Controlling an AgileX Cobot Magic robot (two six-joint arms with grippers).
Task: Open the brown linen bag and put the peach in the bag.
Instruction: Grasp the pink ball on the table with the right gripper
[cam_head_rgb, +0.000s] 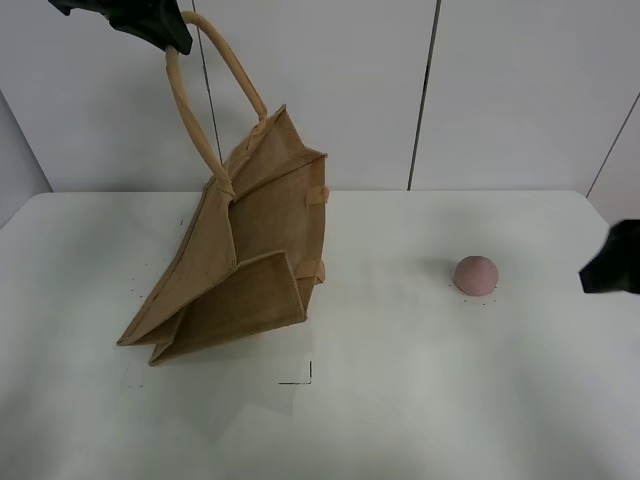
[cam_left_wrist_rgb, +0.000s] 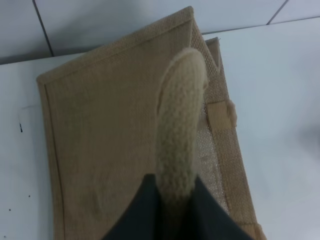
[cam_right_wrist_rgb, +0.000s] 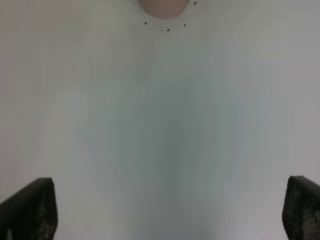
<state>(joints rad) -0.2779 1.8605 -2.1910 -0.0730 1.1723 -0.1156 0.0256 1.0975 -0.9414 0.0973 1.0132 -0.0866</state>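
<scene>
I expect the brown linen bag to stay open when I lower the peach into it, because the bag's sides stand apart below the bag's raised handle.
The brown linen bag hangs tilted from one beige loop handle, its lower corner resting on the white table at the left. My left gripper is shut on that handle high above the table. In the left wrist view the handle runs between the dark fingers, with the bag's flat side below. The pink peach sits on the table at the right. My right gripper is open and empty, to the right of the peach; only the peach's edge shows in the right wrist view.
Small black marks dot the table around the peach and by the bag. A thin black corner mark lies in front of the bag. A white panelled wall stands behind the table.
</scene>
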